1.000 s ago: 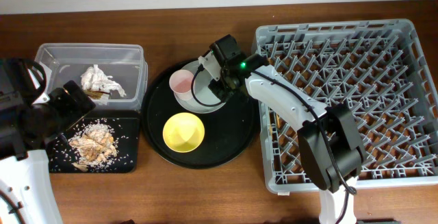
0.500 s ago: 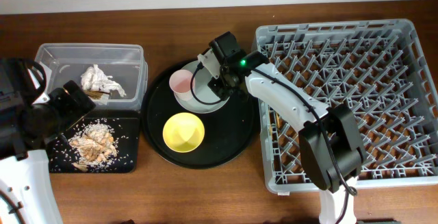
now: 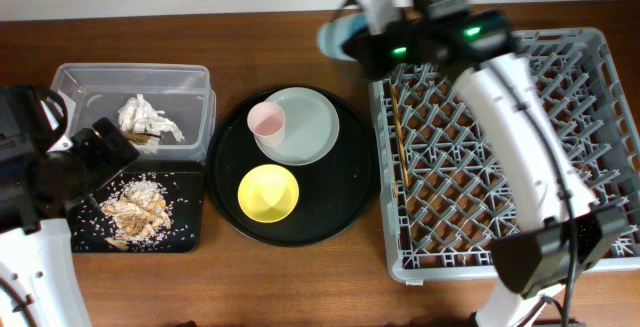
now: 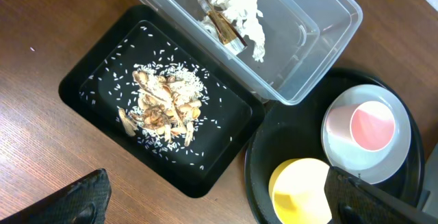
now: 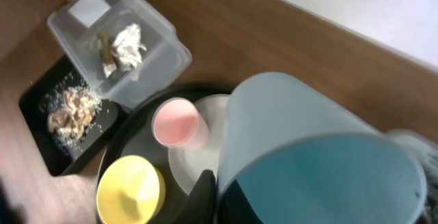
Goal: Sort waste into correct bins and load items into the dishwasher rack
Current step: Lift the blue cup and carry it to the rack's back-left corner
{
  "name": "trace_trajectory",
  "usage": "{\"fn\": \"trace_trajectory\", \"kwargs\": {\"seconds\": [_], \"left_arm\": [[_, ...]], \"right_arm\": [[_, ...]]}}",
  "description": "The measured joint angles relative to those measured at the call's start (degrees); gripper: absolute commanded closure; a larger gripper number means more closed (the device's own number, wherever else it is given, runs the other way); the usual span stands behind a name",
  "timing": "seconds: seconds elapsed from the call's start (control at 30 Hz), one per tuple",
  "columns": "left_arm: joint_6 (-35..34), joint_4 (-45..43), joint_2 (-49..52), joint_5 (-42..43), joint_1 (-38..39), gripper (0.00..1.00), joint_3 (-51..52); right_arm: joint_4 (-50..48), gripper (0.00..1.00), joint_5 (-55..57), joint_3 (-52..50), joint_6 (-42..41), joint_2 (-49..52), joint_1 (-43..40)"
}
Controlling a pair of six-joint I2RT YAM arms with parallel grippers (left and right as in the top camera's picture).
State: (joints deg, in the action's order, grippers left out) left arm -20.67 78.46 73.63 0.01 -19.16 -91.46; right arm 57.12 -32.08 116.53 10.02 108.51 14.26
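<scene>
The light blue cup (image 3: 334, 39) is hanging tilted outside the rack's edge. My right gripper should therefore move it back over the rack's far corner (image 3: 404, 87) with its opening facing down.
My right gripper (image 3: 366, 29) is shut on the rim of the light blue cup (image 3: 338, 39) and holds it raised above the far-left corner of the grey dishwasher rack (image 3: 560, 117); the cup fills the right wrist view (image 5: 321, 155). The pink cup (image 3: 266, 120) stands on the pale plate (image 3: 312, 127). The yellow bowl (image 3: 268, 192) sits in front of them. Wooden chopsticks (image 3: 396, 137) lie in the rack's left side. The tissue (image 3: 148, 117) and wrapper (image 3: 141, 140) lie in the clear tub (image 3: 190, 82). Food scraps (image 3: 133, 207) lie in the black tray (image 3: 185, 222). My left gripper (image 4: 219, 210) is open and empty.
The plate, pink cup and bowl rest on a large round black tray (image 3: 345, 202) between the bins and the rack. Bare wooden table (image 3: 250, 287) lies in front. My left arm (image 3: 40, 177) hovers by the bins at the left edge.
My right gripper has lifted the light blue cup off the plate and carried it up and to the right, to the rack's far-left corner. The left arm has not moved.
</scene>
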Motion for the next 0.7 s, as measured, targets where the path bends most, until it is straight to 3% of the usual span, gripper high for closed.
{"fn": "trace_trajectory", "kwargs": {"seconds": [0.17, 0.7], "left_arm": [[0.0, -0.02, 0.0, -0.02, 0.0, 0.01, 0.0], [0.0, 0.0, 0.0, -0.02, 0.0, 0.01, 0.0]], "right_arm": [[3.61, 0.96, -14.23, -1.46, 0.63, 4.48, -13.73], [12.22, 0.96, -23.61, -1.68, 17.99, 17.68, -14.6]]}}
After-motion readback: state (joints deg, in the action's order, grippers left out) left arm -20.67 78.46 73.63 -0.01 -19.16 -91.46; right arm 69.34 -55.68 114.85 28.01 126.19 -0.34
